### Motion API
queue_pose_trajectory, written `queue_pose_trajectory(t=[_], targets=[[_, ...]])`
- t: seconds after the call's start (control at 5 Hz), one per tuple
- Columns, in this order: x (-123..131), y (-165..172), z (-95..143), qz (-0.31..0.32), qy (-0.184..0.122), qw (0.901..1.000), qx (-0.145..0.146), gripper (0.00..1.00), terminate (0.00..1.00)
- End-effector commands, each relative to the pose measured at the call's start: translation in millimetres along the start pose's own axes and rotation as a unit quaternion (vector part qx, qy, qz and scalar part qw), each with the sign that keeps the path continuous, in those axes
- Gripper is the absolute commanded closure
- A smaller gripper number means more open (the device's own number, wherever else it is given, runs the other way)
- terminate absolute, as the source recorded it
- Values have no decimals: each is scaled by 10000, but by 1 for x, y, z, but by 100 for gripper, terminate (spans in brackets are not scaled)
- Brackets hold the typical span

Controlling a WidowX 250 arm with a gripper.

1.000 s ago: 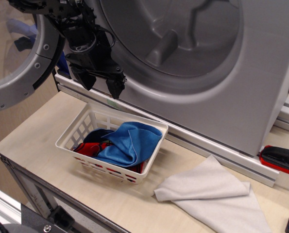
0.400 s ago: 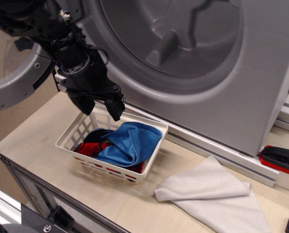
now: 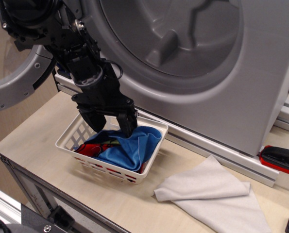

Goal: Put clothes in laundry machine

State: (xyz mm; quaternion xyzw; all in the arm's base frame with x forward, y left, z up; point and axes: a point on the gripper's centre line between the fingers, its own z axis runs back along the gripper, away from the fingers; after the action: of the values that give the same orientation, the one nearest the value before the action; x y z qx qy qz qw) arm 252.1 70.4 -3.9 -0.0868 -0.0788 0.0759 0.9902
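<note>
The lime green cloth (image 3: 115, 142) shows past the blue cloth's edge (image 3: 122, 144), so it will come loose when I lift, and the blue cloth will stay behind.
The clothes lie in a small white slatted basket (image 3: 72, 138) on the table: a bright blue cloth (image 3: 133, 149) on top, a red piece with black trim (image 3: 96, 148) under it at the left. My black gripper (image 3: 111, 128) is open, its two fingers pointing down into the back of the basket, fingertips (image 3: 127, 127) at the blue cloth's upper edge. The grey laundry machine (image 3: 261, 73) stands behind, its wide round opening and ribbed drum (image 3: 183, 34) above the basket, its round door (image 3: 18, 92) swung open at the left.
A light grey cloth (image 3: 212, 191) lies on the wooden table (image 3: 32, 131) right of the basket. A red and black object (image 3: 280, 159) sits at the right edge by the machine's metal base rail (image 3: 207, 145). The table's front edge runs at lower left.
My gripper has moved down and to the right, from above the basket's back rim into the basket, reaching the blue cloth. The blue cloth looks pressed down a little.
</note>
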Motion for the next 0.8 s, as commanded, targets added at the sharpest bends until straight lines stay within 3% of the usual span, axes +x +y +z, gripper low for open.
queue_pose_trajectory(t=[0.0,0.4,0.6], targets=[[6,-7,27,-476,-396,9976,-302,0,0],[5,-4,-8,-301,-224,9993,-8,0,0],[9,2,-18,-145,-365,9990,202,0,0]])
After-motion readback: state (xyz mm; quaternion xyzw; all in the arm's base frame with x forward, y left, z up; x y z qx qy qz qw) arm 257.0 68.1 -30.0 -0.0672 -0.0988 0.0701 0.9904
